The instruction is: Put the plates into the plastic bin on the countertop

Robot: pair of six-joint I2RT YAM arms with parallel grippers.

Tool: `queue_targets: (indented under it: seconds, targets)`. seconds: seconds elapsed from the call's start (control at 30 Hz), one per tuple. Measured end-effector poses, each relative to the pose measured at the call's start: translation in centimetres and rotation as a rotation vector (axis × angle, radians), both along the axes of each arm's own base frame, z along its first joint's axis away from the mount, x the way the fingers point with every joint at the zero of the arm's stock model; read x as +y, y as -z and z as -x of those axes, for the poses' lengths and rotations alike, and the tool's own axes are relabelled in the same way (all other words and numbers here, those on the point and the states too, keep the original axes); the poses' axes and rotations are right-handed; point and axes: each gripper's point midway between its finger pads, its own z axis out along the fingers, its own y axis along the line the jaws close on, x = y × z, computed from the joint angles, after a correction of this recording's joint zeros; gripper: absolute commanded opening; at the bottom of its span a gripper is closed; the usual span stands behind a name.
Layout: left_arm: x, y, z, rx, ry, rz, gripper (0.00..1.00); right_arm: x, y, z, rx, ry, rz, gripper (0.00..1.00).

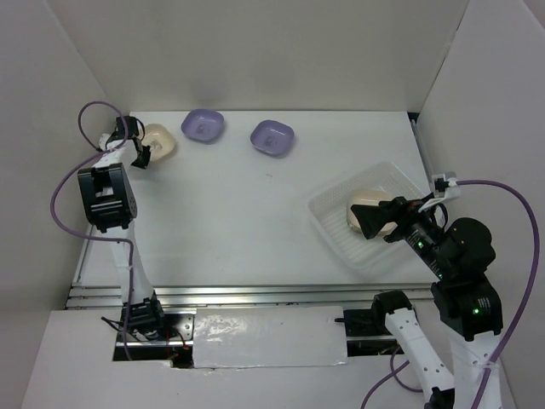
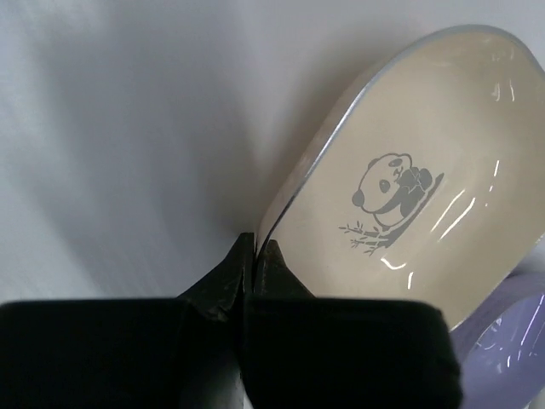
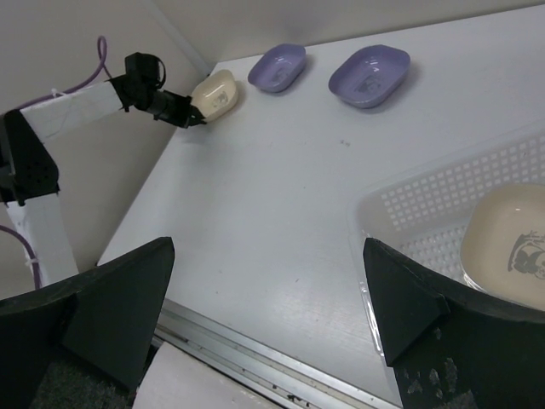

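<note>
My left gripper keeps carrying the held cream plate (image 1: 159,141) to the cream plate in the bin (image 1: 367,197) until the two nest, because both plates face up.
My left gripper (image 1: 146,151) at the far left is shut on the rim of a cream plate (image 1: 162,138). In the left wrist view the fingertips (image 2: 266,256) pinch that rim, and the plate (image 2: 426,145), with its panda mark, looks tilted. Two purple plates (image 1: 203,125) (image 1: 272,136) lie along the back of the white countertop (image 1: 230,213). The clear plastic bin (image 1: 400,183) sits at the right and holds another cream plate (image 1: 364,203), partly hidden by my right gripper (image 1: 370,221). That gripper is open and empty, high above the countertop (image 3: 268,298).
White walls enclose the countertop at the back and both sides. A metal rail (image 1: 255,294) runs along the near edge. In the left wrist view one purple plate (image 2: 511,341) lies right beside the held cream plate.
</note>
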Motion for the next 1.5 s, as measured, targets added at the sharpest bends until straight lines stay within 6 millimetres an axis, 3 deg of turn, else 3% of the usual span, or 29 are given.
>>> queue_targets:
  seconds: [0.07,0.13,0.2,0.27,0.33,0.37,0.4,0.47,0.53,0.6,0.7,0.77,0.87,1.0,1.3,1.33,1.37,1.4,1.43,1.5]
  targets:
    - [-0.3,-0.2,2.9,0.02,-0.037,0.005,0.0,0.0,0.0,0.0,0.0,0.0,0.0,1.0]
    - [-1.4,-1.1,8.6,0.077,-0.056,0.005,0.0,0.0,0.1,0.0,0.002,0.0,0.0,1.0]
    - [-2.9,-4.1,13.1,0.062,-0.047,-0.029,0.0,-0.1,0.0,0.2,-0.001,0.006,0.0,1.0]
    - [-6.1,-8.8,15.1,-0.026,0.035,-0.084,0.0,-0.5,0.1,0.2,-0.001,0.026,0.002,1.0]
    - [-12.3,-14.6,14.4,-0.183,0.203,-0.129,0.0,-1.0,-0.3,0.3,-0.003,0.056,0.002,1.0]
    - [-16.4,-17.2,13.8,-0.262,0.305,-0.132,0.0,-1.4,-0.6,0.3,-0.006,0.08,0.001,1.0]
    - [-21.3,-19.6,13.4,-0.34,0.426,-0.131,0.0,-1.8,-1.0,0.4,-0.01,0.105,-0.001,1.0]
    - [-31.5,-22.1,13.9,-0.431,0.662,-0.09,0.0,-2.8,-2.1,0.8,-0.022,0.164,-0.015,1.0]
    - [-39.5,-21.9,15.5,-0.44,0.832,-0.051,0.0,-3.9,-3.7,1.3,-0.051,0.227,-0.036,1.0]
    - [-46.9,-19.8,17.8,-0.402,0.978,-0.023,0.0,-5.2,-5.6,2.1,-0.09,0.293,-0.063,1.0]
    - [-54.1,-15.6,20.8,-0.307,1.123,-0.015,0.0,-6.6,-7.6,3.4,-0.133,0.363,-0.091,1.0]
    - [-57.5,-13.1,22.5,-0.255,1.177,-0.015,0.0,-7.2,-8.6,4.1,-0.155,0.394,-0.107,1.0]
    - [-61.0,-10.8,24.1,-0.206,1.218,-0.007,0.0,-7.8,-9.0,4.6,-0.162,0.424,-0.116,1.0]
    - [-63.6,-10.1,24.6,-0.195,1.204,0.023,0.0,-8.2,-8.3,4.8,-0.133,0.442,-0.103,1.0]
    - [-64.3,-11.3,24.1,-0.203,1.089,0.089,0.0,-8.3,-7.4,5.0,-0.102,0.447,-0.08,1.0]
    - [-64.6,-11.2,24.0,-0.203,1.084,0.098,0.06,-8.3,-7.4,5.0,-0.101,0.446,-0.078,1.0]
    - [-65.1,-11.1,23.8,-0.204,1.077,0.109,0.29,-8.3,-7.4,5.1,-0.102,0.446,-0.076,1.0]
    - [-65.6,-11.0,23.7,-0.207,1.081,0.115,0.41,-8.4,-7.5,5.1,-0.104,0.446,-0.075,1.0]
    - [-66.1,-11.0,23.6,-0.21,1.075,0.13,0.6,-8.4,-7.6,5.3,-0.107,0.446,-0.074,1.0]
    - [-67.1,-10.9,23.7,-0.21,1.08,0.148,0.72,-8.4,-7.9,5.5,-0.115,0.446,-0.071,1.0]
